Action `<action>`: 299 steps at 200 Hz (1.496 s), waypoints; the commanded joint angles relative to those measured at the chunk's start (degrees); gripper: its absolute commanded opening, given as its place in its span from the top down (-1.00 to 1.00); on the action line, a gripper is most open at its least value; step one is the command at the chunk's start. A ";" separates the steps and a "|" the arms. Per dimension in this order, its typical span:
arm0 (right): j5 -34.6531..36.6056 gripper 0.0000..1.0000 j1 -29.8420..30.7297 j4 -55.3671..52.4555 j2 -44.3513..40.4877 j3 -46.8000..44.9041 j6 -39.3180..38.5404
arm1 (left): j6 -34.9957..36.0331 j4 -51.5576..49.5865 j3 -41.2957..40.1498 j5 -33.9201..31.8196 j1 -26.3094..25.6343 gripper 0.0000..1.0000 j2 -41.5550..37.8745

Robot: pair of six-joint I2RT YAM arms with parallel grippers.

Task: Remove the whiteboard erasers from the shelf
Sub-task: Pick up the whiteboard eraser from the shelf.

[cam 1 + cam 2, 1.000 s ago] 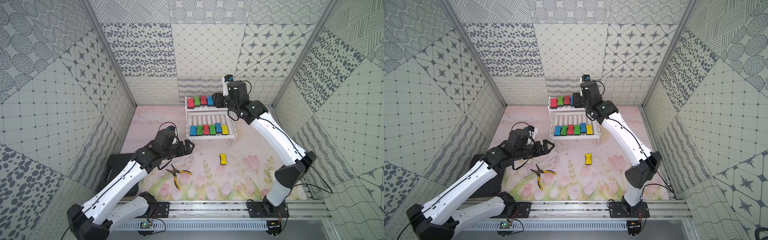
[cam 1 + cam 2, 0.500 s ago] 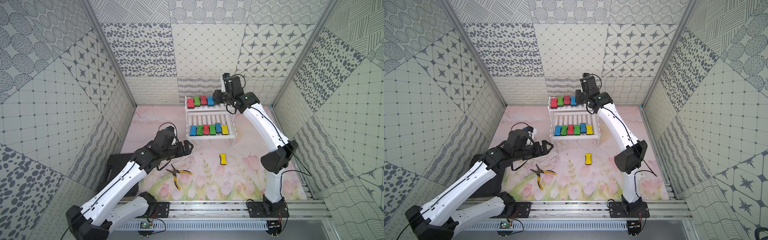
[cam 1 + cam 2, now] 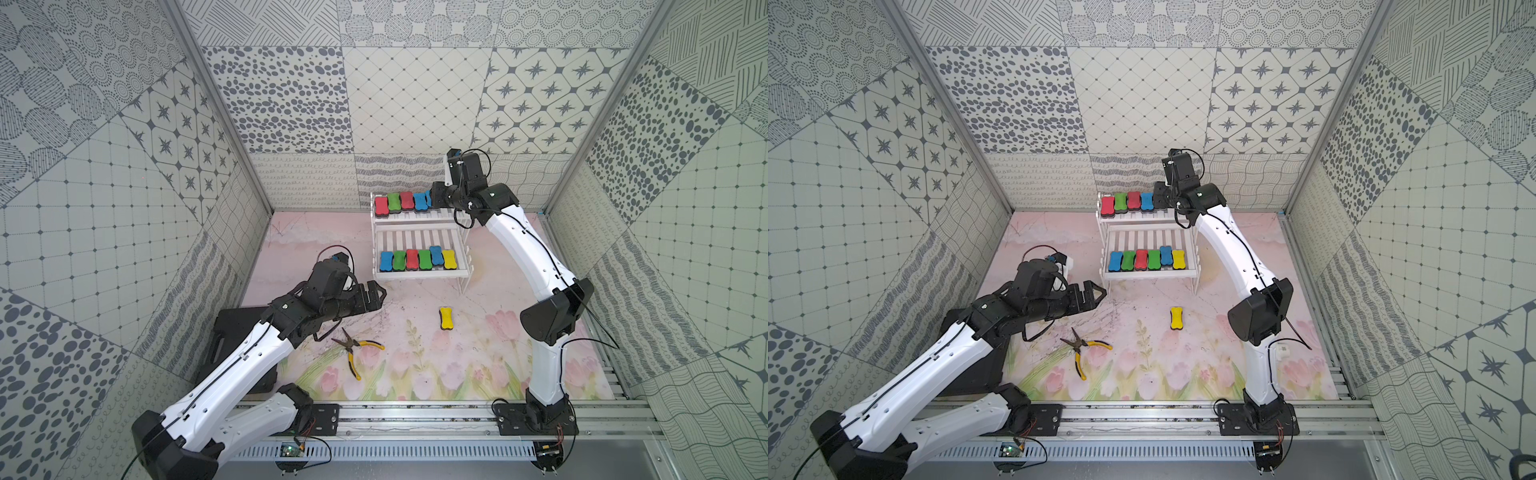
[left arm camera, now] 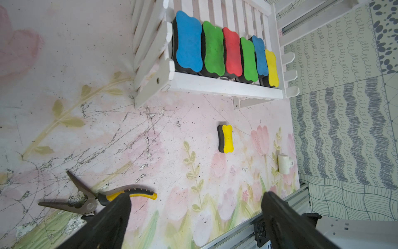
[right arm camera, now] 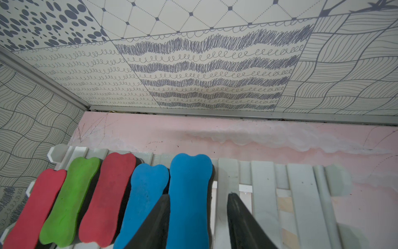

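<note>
The end blue eraser [image 5: 191, 182] sits tight against its blue neighbour, so my right gripper should open, work a finger into the erasers' seam [image 5: 169, 178] and part them before lifting.
The white shelf [image 3: 419, 272] [image 3: 1148, 274] stands at the back of the mat. Its top tier holds red, green, red and blue whiteboard erasers [image 3: 406, 200] in a row. My right gripper [image 5: 198, 195] [image 3: 434, 199] is open and straddles the fifth, a blue eraser [image 5: 189, 176]. One finger lies against its side. A strip of slat shows between it and the other finger [image 5: 237, 215]. Several more erasers [image 4: 231, 54] line the lower tier's front. A yellow eraser [image 3: 446, 318] [image 4: 227, 139] lies on the mat. My left gripper [image 4: 196, 195] [image 3: 380, 297] hovers open and empty left of the shelf.
Yellow-handled pliers [image 3: 353, 347] [image 4: 97, 198] lie on the mat under my left gripper. A black case [image 3: 237, 328] sits at the left wall beneath the left arm. A small white cylinder [image 4: 284, 163] lies near the right arm's base. The back wall runs close behind the shelf.
The right gripper's jaws have narrowed around the blue eraser on the top tier, and the right arm's elbow has swung in. The left arm has barely moved.
</note>
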 commanded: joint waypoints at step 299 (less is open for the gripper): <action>1.24 -0.26 1.30 3.60 -5.53 -9.86 -2.72 | 1.67 -1.21 0.34 -2.12 0.15 -0.99 0.16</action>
